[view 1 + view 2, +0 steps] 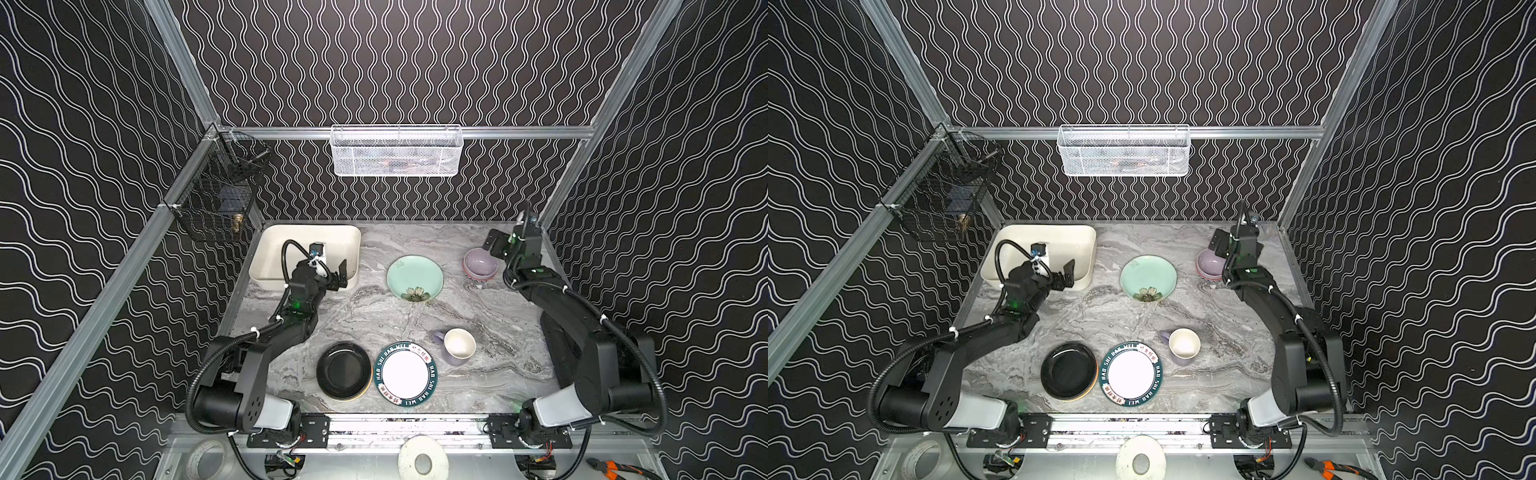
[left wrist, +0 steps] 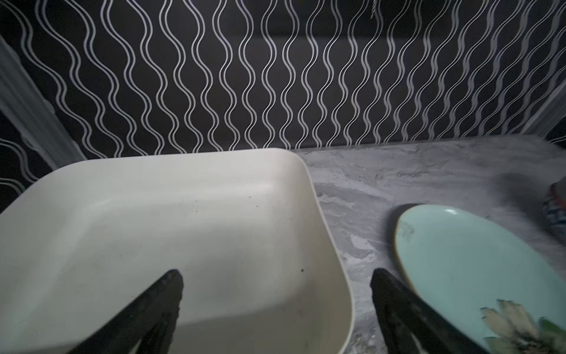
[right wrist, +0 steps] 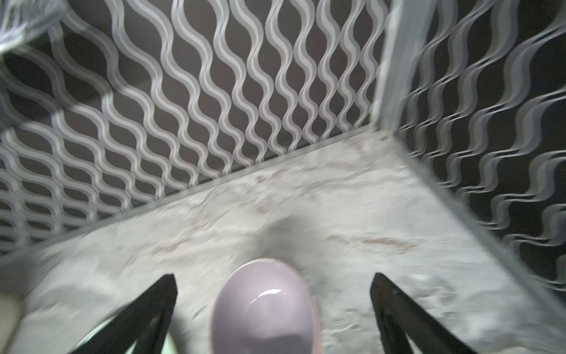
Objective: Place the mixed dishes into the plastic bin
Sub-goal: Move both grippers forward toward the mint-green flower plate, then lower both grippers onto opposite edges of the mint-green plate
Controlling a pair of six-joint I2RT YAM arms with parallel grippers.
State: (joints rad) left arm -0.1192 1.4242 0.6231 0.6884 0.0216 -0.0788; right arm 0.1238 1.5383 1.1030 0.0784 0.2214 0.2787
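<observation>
My right gripper keeps going toward the plate's bowl-side rim (image 1: 441, 278) until its fingers are on both sides of that rim, because open table (image 1: 453, 276) lies between the mint-green plate and the lavender bowl.
The cream plastic bin (image 1: 282, 241) sits empty at the back left. My left gripper (image 1: 332, 270) hangs open over its right front corner; in the left wrist view one finger is over the bin (image 2: 153, 214) and one over the table beside the mint-green floral plate (image 2: 459, 260). That plate (image 1: 414, 277) lies mid-table. A lavender bowl (image 1: 480, 264) rests in a patterned bowl at the back right, with my open right gripper (image 3: 272, 279) just above it. Near the front are a black plate (image 1: 343, 370) stacked on another plate, a green-rimmed lettered plate (image 1: 406, 373) and a lavender mug (image 1: 457, 347).
A white wire-mesh basket (image 1: 397, 151) hangs on the back rail and a black wire basket (image 1: 216, 195) on the left rail. Patterned walls close in the table on three sides. A tape roll (image 1: 423, 459) and pliers (image 1: 615, 469) lie below the front edge.
</observation>
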